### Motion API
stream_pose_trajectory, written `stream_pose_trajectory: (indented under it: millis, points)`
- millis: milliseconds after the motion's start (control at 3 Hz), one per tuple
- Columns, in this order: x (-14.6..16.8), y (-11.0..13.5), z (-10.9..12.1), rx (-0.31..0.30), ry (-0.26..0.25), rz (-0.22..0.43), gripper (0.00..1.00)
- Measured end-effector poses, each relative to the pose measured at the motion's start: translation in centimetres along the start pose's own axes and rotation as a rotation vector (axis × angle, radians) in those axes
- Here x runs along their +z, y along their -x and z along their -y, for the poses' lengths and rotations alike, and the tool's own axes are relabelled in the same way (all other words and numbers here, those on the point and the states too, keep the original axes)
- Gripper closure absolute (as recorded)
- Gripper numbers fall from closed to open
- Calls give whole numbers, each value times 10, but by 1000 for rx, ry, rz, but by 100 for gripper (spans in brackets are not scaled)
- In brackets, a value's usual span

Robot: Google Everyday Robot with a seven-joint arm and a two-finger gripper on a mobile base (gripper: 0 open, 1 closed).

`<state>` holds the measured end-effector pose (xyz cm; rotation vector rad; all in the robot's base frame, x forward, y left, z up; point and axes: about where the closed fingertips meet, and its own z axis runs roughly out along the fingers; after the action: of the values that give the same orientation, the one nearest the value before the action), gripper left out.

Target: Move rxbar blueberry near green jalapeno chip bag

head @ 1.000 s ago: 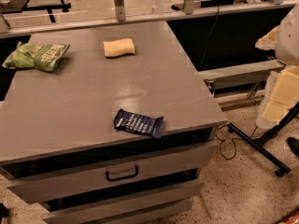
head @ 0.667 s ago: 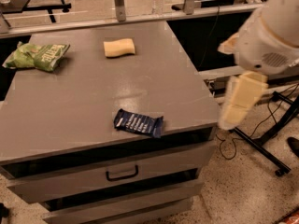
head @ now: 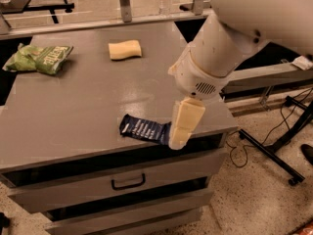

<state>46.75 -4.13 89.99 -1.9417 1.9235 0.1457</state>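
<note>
The long edges (head: 141, 137) are straight and my gripper is at one end, so the rxbar blueberry (head: 145, 129) will stay stiff and stick out when I pick it up.
The rxbar blueberry (head: 144, 129) is a flat dark navy wrapper with white lettering, lying near the front edge of the grey table (head: 73, 106). The green jalapeno chip bag (head: 39, 58) is a wrinkly light-green bag at the far left of the table. My gripper (head: 183, 126) hangs from the white arm at the bar's right end, covering its right tip. It is seen edge on, as one cream block.
A pale yellow sponge (head: 124, 49) lies at the back middle of the table. Drawers with a dark handle (head: 128, 182) sit under the table top. A black stand's legs and cables (head: 274, 146) lie on the floor to the right.
The arm has swung in from the right over the table's front right corner, and the gripper now hangs at the bar's right end. The bar, bag and sponge lie as before.
</note>
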Motion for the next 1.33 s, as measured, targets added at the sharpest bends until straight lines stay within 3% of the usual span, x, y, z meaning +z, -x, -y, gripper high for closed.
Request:
stream_pose_trajectory:
  millis: [333,667,1000,1333]
  points:
    - [48,16,-8,37,90,7,0]
    - [70,21,-13,75,144,12,0]
    - [69,21,-14,73,142,11,16]
    - [69,22,-15,70,141,10,49]
